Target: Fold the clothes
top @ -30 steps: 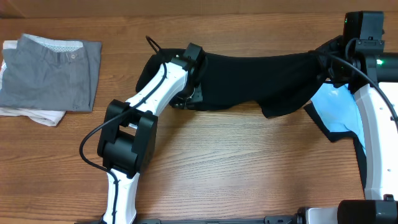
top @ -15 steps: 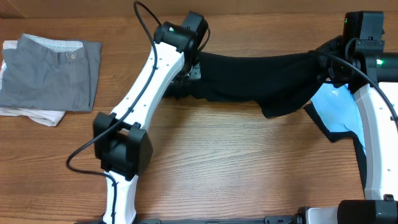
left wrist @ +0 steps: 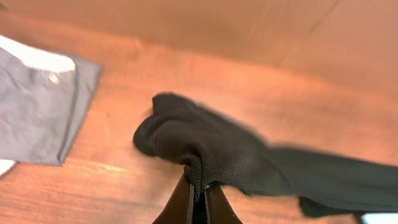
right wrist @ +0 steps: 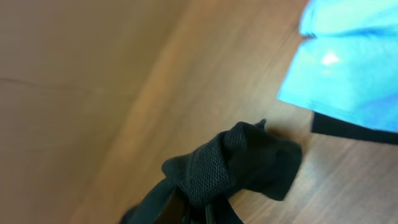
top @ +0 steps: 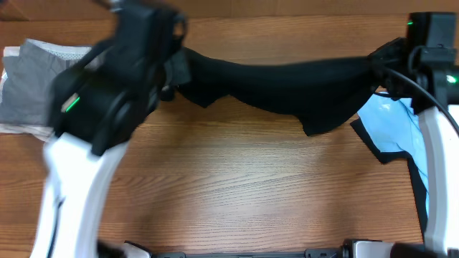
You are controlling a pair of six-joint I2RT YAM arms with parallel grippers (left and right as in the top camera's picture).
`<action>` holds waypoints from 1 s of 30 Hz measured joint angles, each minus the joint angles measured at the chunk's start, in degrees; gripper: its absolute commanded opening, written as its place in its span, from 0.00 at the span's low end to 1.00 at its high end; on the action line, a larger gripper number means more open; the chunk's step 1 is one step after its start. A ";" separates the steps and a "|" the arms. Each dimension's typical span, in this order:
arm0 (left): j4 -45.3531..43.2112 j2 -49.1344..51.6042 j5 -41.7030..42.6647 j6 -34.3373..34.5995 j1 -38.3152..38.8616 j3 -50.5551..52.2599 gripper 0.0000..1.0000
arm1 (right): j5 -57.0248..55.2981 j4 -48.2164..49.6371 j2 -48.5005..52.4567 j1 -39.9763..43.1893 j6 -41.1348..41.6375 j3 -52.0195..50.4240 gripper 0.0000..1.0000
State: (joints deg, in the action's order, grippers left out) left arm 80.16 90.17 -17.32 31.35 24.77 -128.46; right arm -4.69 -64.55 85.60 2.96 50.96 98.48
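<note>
The black shirt is hanging as a narrow, slack strip (top: 276,86), so my left gripper and my right gripper should raise it high and lay it spread out across the wood (top: 251,41) before they fold it.
A large black shirt (top: 287,86) hangs slack across the back of the table between my two grippers. My left gripper (left wrist: 198,194) is shut on a bunched left end of it (left wrist: 211,146), held above the wood. At the right, my right gripper (right wrist: 200,208) is shut on the other bunched end (right wrist: 233,163). In the overhead view the raised left arm (top: 107,100) is blurred and hides its own fingers. A light blue garment (top: 393,129) lies flat on top of a black one under the right arm and also shows in the right wrist view (right wrist: 354,68).
A folded grey garment (top: 21,93) lies on something white at the table's left edge, partly hidden by the left arm; it also shows in the left wrist view (left wrist: 31,112). A wooden wall backs the table. Bare wood fills the middle and front.
My left arm has swung up and to the left, drawing the black shirt's left end with it, but the cloth still sags. The right arm has stayed almost still.
</note>
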 measured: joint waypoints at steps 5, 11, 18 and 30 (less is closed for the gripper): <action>-1.44 -8.90 -1.79 0.07 0.00 -1.55 0.04 | 1.75 -2.38 -5.55 0.00 -1.84 5.66 0.04; -3.78 -14.73 -2.91 0.09 0.00 -2.47 0.04 | 3.65 -2.54 -9.53 0.00 -3.23 12.09 0.04; -9.25 -12.46 -7.23 0.17 0.00 -2.84 0.04 | 4.52 3.34 -8.63 -0.02 -3.50 13.16 0.04; -24.24 11.56 -8.85 -0.31 -3.28 -2.86 0.04 | 7.78 13.51 5.22 0.00 -4.31 13.16 0.04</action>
State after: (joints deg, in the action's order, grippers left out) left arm 55.92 101.73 -26.17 31.05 21.50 -131.33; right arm 3.09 -51.05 90.83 2.96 46.65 111.63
